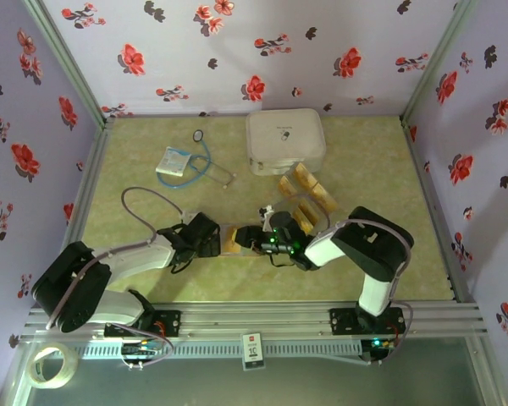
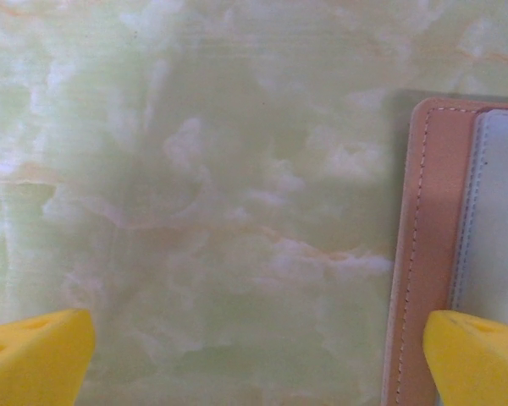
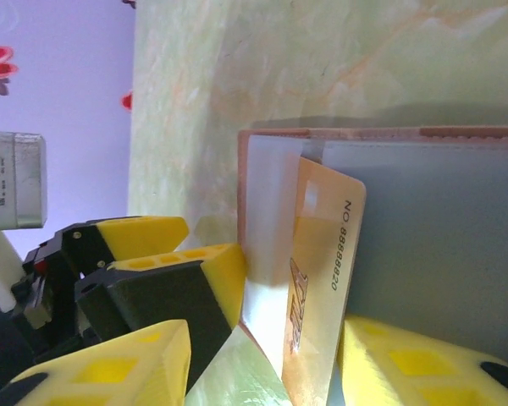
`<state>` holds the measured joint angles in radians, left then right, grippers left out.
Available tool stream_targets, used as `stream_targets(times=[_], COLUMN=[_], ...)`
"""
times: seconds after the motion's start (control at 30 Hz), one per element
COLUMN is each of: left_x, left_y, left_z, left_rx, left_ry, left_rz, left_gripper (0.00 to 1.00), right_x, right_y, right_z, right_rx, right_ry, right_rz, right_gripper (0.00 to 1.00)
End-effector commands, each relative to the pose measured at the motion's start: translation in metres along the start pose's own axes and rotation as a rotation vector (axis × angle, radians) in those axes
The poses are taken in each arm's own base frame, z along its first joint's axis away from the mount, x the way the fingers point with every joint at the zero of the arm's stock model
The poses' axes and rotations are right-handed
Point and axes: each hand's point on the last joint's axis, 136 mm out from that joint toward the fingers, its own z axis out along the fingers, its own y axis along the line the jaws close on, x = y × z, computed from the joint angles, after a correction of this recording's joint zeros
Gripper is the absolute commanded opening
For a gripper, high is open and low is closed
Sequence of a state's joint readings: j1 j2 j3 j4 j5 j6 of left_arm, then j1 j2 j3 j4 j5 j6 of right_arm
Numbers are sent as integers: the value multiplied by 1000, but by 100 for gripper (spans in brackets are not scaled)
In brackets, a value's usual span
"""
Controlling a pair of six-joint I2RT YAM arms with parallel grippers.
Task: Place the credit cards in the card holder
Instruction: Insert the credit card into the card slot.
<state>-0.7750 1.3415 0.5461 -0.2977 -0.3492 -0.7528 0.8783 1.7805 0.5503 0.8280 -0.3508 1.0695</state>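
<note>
Next, I close my right gripper's fingers and push the card's numbered edge (image 3: pixel 347 245) deeper, because the golden credit card (image 3: pixel 317 264) sits too shallow in the card holder's pocket.
The reddish-brown card holder (image 1: pixel 233 239) lies open on the table between my two grippers. Its grey inner pockets (image 3: pixel 432 228) face the right wrist camera. A golden credit card (image 3: pixel 322 271) stands partly tucked into a pocket, printed number showing. My right gripper (image 3: pixel 262 372) straddles that card with its jaws apart and a gap on the left side, so it is open. My left gripper (image 2: pixel 258 364) is open wide, and one yellow finger (image 2: pixel 478 355) rests over the holder's stitched edge (image 2: pixel 427 220). Some longer golden-brown objects (image 1: pixel 305 196) lie behind the right gripper (image 1: pixel 267 239).
A large white rounded case (image 1: pixel 285 141) sits at the back centre. A white-blue packet (image 1: pixel 173 161) and a thin blue loop (image 1: pixel 205 156) lie at the back left. A tape roll (image 1: pixel 52 365) rests off the table, front left. Floral walls enclose three sides.
</note>
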Motion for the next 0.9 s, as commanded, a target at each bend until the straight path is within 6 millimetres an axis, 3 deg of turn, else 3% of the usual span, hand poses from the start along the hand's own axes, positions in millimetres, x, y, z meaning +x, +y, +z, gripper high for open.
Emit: stream_targets(times=[0.0, 0.23, 0.4, 0.47, 0.6, 0.7, 0.87], left_x=[9, -3, -11, -13, -11, -9, -7], left_y=[14, 15, 17, 20, 29, 36, 43], left_z=[0, -8, -14, -15, -13, -11, -8], left_rx=[-45, -26, -19, -21, -42, -70, -113], left_ry=[12, -23, -41, -45, -35, -19, -1], left_rz=[4, -19, -31, -41, -62, -71, -83], left_gripper=[100, 100, 100, 100, 100, 100, 100], right_x=[10, -7, -17, -20, -21, -19, -16], right_y=[-29, 0, 2, -3, -18, -25, -27], right_z=[-6, -11, -22, -25, -28, -25, -17], right_rx=[200, 261, 363, 417, 516, 549, 568], right_ry=[65, 94, 97, 102, 134, 158, 180], right_rz=[-49, -173, -238, -251, -272, -280, -295], right_gripper=[53, 58, 55, 50, 23, 10, 4])
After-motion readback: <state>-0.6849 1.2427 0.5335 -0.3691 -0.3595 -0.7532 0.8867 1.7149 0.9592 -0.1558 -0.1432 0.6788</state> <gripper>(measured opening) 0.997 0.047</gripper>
